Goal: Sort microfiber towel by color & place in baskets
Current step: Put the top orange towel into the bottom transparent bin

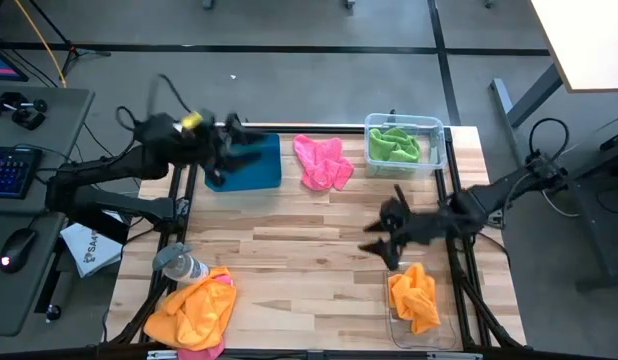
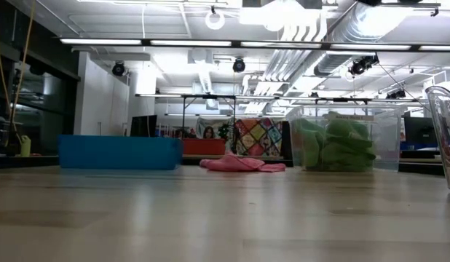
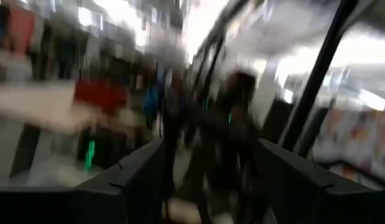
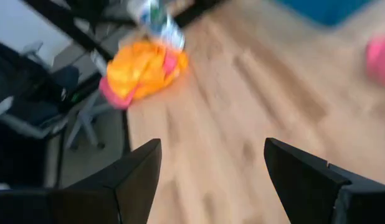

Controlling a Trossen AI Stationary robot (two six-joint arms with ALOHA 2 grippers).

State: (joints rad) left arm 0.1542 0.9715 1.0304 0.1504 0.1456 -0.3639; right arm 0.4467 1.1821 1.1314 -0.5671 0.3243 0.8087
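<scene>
The heap's orange towel (image 1: 181, 316) is on top of the pink, and its inner side (image 1: 218, 299) is clear of the bottle. My left gripper should keep going there until it pinches orange cloth.
A pink towel (image 1: 322, 162) (image 2: 239, 164) lies loose on the table at the far middle. Green towels (image 1: 394, 145) fill the clear bin (image 1: 439, 128) at the far right. An orange towel (image 1: 414, 298) lies in a clear bin (image 1: 397, 322) at the near right. A heap of orange towels (image 1: 194, 308) (image 4: 142, 65) with pink under it sits at the near left corner. My left gripper (image 1: 234, 155) (image 3: 208, 149) hangs open above the teal tray (image 1: 259, 170) (image 2: 119, 151). My right gripper (image 1: 377, 232) (image 4: 211, 146) is open and raised over the table, just beyond the orange towel's bin.
A clear bottle with a grey cap (image 1: 179, 265) (image 4: 156, 22) lies beside the orange heap at the near left. Bare wood lies in the middle of the table (image 1: 289, 250). A desk with a keyboard and mouse stands beyond the table's left edge.
</scene>
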